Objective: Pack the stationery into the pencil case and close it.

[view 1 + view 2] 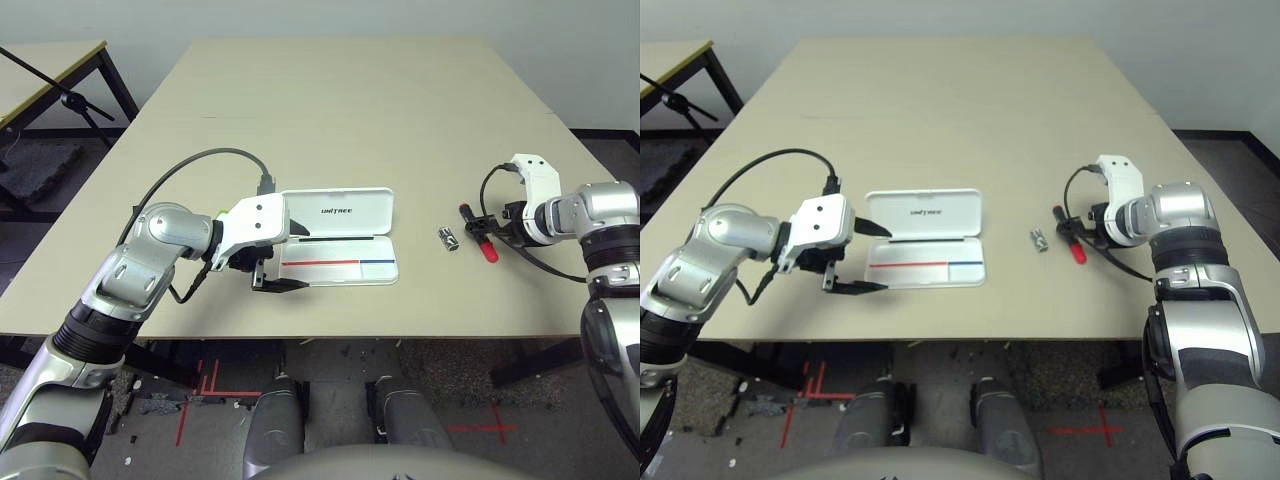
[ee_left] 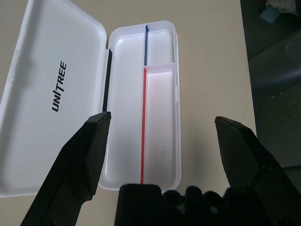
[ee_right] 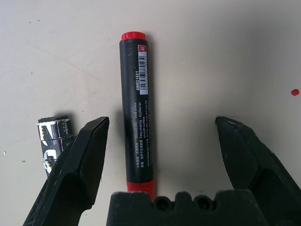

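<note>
The red marker will lie flat lengthwise when the robot lowers it into the tray's long far slot [image 1: 335,250], because that slot runs undivided behind the red and blue line.
The white pencil case lies open mid-table, its lid [image 1: 340,212] flat on the far side and its tray [image 2: 162,99] bare inside along the red and blue line. My left gripper [image 1: 298,260] hovers open at the tray's left end, with nothing between its fingers. The red marker [image 3: 136,108], black-bodied, lies on the table to the right of the case, and my right gripper [image 3: 161,122] is open astride it without touching it. The silver-and-black stubby piece [image 1: 448,238] lies just left of the marker. A sliver of lime green [image 1: 218,213] peeks from behind my left wrist.
A second table [image 1: 45,70] and a black stand [image 1: 70,98] are at the back left, off my table. The near table edge [image 1: 330,325] runs just below the case. Red tape marks the floor [image 1: 200,385].
</note>
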Available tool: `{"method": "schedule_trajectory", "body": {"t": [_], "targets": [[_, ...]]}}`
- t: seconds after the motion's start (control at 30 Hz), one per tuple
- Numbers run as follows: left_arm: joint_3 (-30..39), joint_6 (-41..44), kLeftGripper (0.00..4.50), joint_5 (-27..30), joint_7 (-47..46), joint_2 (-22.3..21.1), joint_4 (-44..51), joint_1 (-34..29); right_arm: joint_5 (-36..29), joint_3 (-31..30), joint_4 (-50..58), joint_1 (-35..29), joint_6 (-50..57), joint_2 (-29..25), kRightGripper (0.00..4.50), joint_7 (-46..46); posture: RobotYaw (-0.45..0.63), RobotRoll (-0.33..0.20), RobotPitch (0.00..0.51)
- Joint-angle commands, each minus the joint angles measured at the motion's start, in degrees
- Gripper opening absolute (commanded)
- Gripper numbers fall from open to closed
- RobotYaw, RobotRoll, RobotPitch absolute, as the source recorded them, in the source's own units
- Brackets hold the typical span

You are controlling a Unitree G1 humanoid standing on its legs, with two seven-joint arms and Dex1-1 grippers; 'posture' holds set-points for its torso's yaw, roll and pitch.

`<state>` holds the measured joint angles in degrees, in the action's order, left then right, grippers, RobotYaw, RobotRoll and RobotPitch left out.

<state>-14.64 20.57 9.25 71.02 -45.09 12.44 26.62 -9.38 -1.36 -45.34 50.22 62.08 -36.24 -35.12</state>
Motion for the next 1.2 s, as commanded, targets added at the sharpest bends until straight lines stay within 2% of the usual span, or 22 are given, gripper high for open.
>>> {"method": "schedule_trajectory", "body": {"t": [0.03, 0.2, 0.3, 0.6, 0.9, 1.1, 1.2], "targets": [[-0.6, 0.4, 4.47, 0.0, -0.2, 0.5, -0.2, 1.2, 1.0, -1.0, -3.1, 0.5, -1.7, 0.9, 4.50, -1.1, -0.02, 0.000, 0.038], [-0.2, 0.2, 4.47, 0.0, 0.0, 0.0, -0.6, 1.3, 1.9, -1.2, -4.7, 0.6, -3.2, 1.3, 4.50, -2.1, -0.02, 0.000, 0.039], [-0.3, 0.3, 4.50, 0.0, 0.0, -0.1, -0.2, 0.9, 2.5, -1.3, -4.9, 0.5, -3.9, 1.4, 3.92, -2.7, -0.02, 0.000, 0.040], [-0.5, 0.4, 4.50, 0.1, 0.1, -0.3, 0.0, 0.8, 3.9, -1.1, -4.8, 0.0, -4.9, 1.6, 0.52, -3.4, -0.02, 0.000, 0.044], [-0.7, 0.3, 4.50, 0.0, 0.3, -0.2, -0.3, 1.0, 4.1, -0.7, -3.9, 0.2, -5.6, 0.5, 0.49, -4.7, -0.03, 0.000, 0.046], [-0.6, -0.2, 4.50, -0.2, 0.5, -0.5, -1.0, 1.1, 5.3, -5.5, 2.0, -0.4, -10.2, -4.2, 0.49, -14.9, -0.03, 0.000, 0.045], [-0.4, -0.4, 4.50, -0.2, 0.5, -0.8, -1.1, 1.0, 5.2, -7.9, 8.6, -3.0, -16.9, -7.3, 0.49, -22.6, -0.03, 0.000, 0.048]]}}
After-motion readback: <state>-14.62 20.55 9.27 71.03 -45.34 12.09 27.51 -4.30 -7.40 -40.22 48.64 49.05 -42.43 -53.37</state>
